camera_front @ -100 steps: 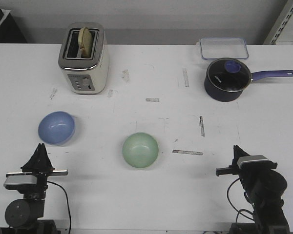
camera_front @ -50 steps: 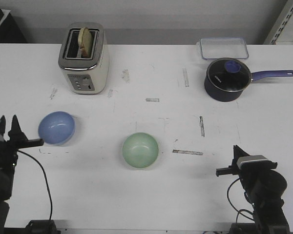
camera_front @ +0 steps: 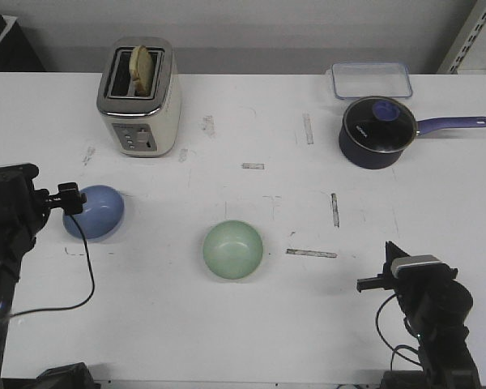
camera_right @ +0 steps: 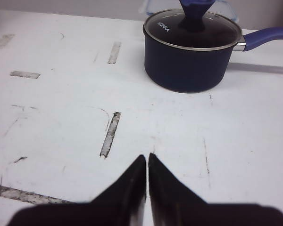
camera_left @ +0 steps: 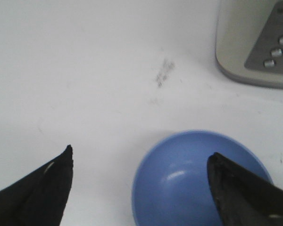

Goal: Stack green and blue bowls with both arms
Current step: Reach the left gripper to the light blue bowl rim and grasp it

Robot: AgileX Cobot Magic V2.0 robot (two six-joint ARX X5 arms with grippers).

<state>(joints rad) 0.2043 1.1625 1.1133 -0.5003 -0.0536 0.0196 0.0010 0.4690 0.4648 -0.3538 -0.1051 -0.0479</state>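
Observation:
I should use my left gripper to take the blue bowl (camera_front: 99,213) by its rim and put it into the green bowl, because the blue bowl is far from my right gripper.
The pale blue bowl (camera_front: 99,212) sits on the white table at the left. The pale green bowl (camera_front: 232,249) sits near the table's middle front, apart from both arms. My left gripper (camera_front: 69,199) hovers over the blue bowl's left edge. In the left wrist view it (camera_left: 140,153) is open and empty, with one finger over the blue bowl (camera_left: 188,183) and the other over bare table. My right gripper (camera_front: 390,256) rests low at the front right, far from both bowls. In the right wrist view it (camera_right: 146,156) is shut and empty.
A cream toaster (camera_front: 138,97) with bread in it stands at the back left and shows in the left wrist view (camera_left: 257,42). A dark blue saucepan (camera_front: 377,132) with a long handle and a clear container (camera_front: 371,79) stand at the back right. The saucepan shows in the right wrist view (camera_right: 191,52).
My left arm has risen from its low rest and swung toward the back and slightly left to the blue bowl. The right arm and both bowls have not moved.

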